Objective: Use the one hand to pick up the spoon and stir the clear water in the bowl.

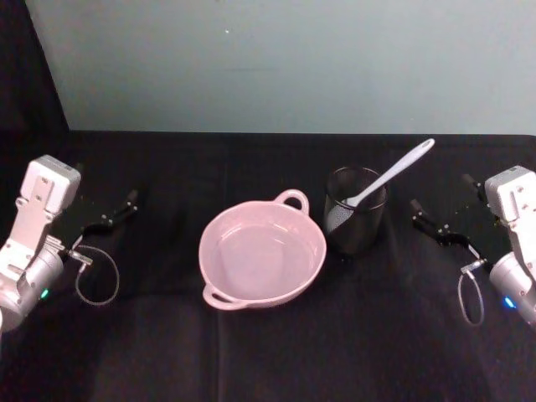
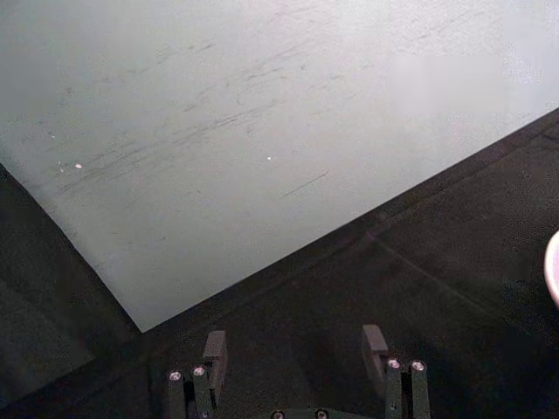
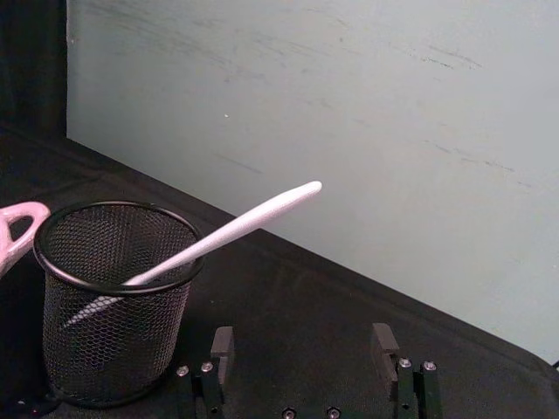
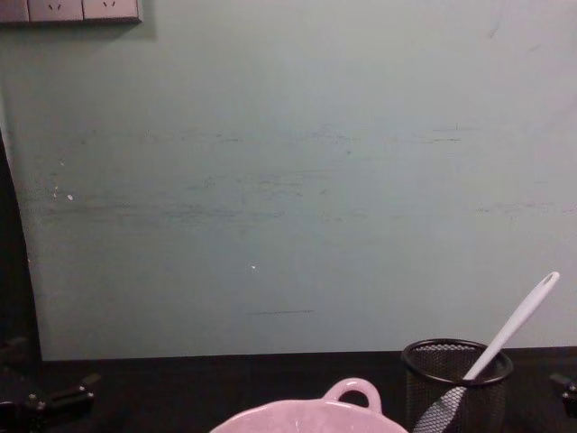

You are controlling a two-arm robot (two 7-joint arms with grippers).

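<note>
The spoon's handle leans loosely in the cup's wide opening (image 4: 457, 361), so the white spoon (image 4: 512, 325) should slip free and leave the cup standing when the robot lifts the spoon.
The pale pink bowl (image 1: 262, 255) sits mid-table with clear water in it, its loop handle toward the back right. Just right of it a black wire-mesh cup (image 1: 356, 209) holds the white spoon (image 1: 394, 172), head down, with the handle leaning out up and to the right. My right gripper (image 3: 302, 342) is open and empty, low over the table to the right of the cup, a short gap from it. Far on the left side of the table, my left gripper (image 2: 295, 345) is open and empty, well clear of the bowl.
A black cloth (image 1: 276, 352) covers the table, and a pale green wall (image 1: 285, 59) runs close behind it. Loose cable loops hang by both wrists. Bare cloth lies in front of the bowl and between each gripper and the dishes.
</note>
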